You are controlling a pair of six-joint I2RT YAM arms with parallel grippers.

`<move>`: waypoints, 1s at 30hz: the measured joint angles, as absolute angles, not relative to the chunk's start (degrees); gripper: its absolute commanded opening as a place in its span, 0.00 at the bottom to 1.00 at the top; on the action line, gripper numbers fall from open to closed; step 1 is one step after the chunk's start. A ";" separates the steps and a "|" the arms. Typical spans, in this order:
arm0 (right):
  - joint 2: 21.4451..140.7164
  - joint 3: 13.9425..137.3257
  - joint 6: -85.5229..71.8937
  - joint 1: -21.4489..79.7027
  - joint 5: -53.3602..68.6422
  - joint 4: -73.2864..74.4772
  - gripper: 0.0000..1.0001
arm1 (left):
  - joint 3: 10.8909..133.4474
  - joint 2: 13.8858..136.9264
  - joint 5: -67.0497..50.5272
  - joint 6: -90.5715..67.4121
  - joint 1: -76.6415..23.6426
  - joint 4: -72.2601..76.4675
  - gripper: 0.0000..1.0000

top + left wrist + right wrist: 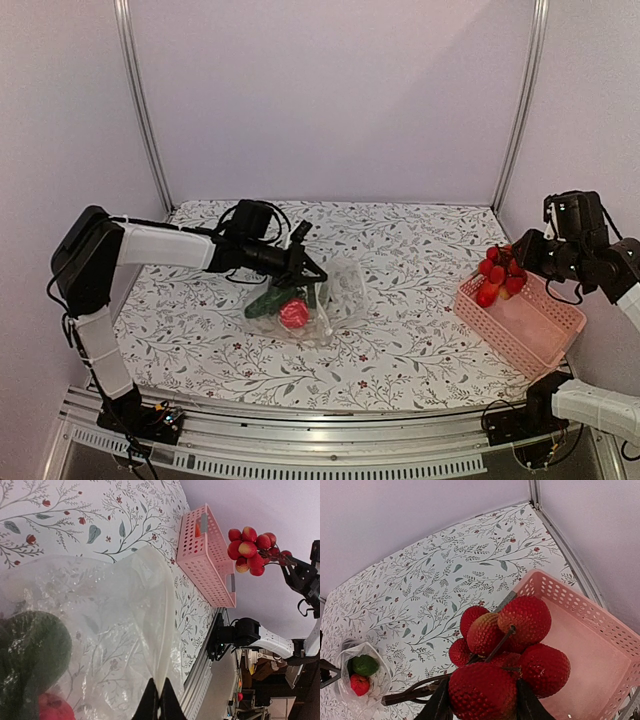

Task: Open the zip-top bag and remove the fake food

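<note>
The red bunch (502, 273) of fruits is hanging clear above the rim of the pink basket. My right gripper should go on moving the bunch until it is over the basket's open bottom (532, 325), and then let go.
The clear zip-top bag (318, 300) lies mid-table with a green piece (268, 302) and a red piece (294, 314) inside. My left gripper (312, 272) is shut on the bag's upper edge; in the left wrist view (159, 700) the fingers pinch the plastic (125, 625), with the green piece (35, 650) and red piece (50, 707) showing through it. My right gripper (528, 258) is shut on a bunch of bumpy red fruits (500, 274) and holds it above the far end of the pink basket (525, 325). In the right wrist view the bunch (505, 650) fills the jaws (482, 705).
The pink lattice basket (590, 650) stands at the right, close to the side wall; an orange piece (198, 529) lies in it. The bag also shows far off in the right wrist view (362, 677). Metal frame posts (140, 100) rise at the back corners.
</note>
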State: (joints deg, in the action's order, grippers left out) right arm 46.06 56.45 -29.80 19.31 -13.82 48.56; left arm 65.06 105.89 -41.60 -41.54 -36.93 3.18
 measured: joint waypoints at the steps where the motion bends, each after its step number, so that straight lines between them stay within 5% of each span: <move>1: 45.78 56.18 -30.39 19.07 -15.46 49.23 0.00 | 65.30 105.97 -41.67 -41.54 -36.91 3.09 0.00; 14: 52.27 50.87 -34.85 12.03 -22.50 50.52 0.01 | 66.28 106.65 -41.98 -41.32 -36.47 2.24 0.00; 20: 53.78 47.59 -34.87 6.48 -21.80 47.92 0.29 | 66.28 106.69 -42.04 -41.12 -35.97 2.22 0.00; 25: 56.47 47.62 -32.99 2.90 -18.87 43.88 0.71 | 66.28 106.94 -42.26 -40.60 -35.66 2.04 0.00; 30: 58.85 48.58 -28.84 2.83 -12.29 39.99 0.81 | 66.28 106.94 -42.83 -40.07 -35.24 1.61 0.00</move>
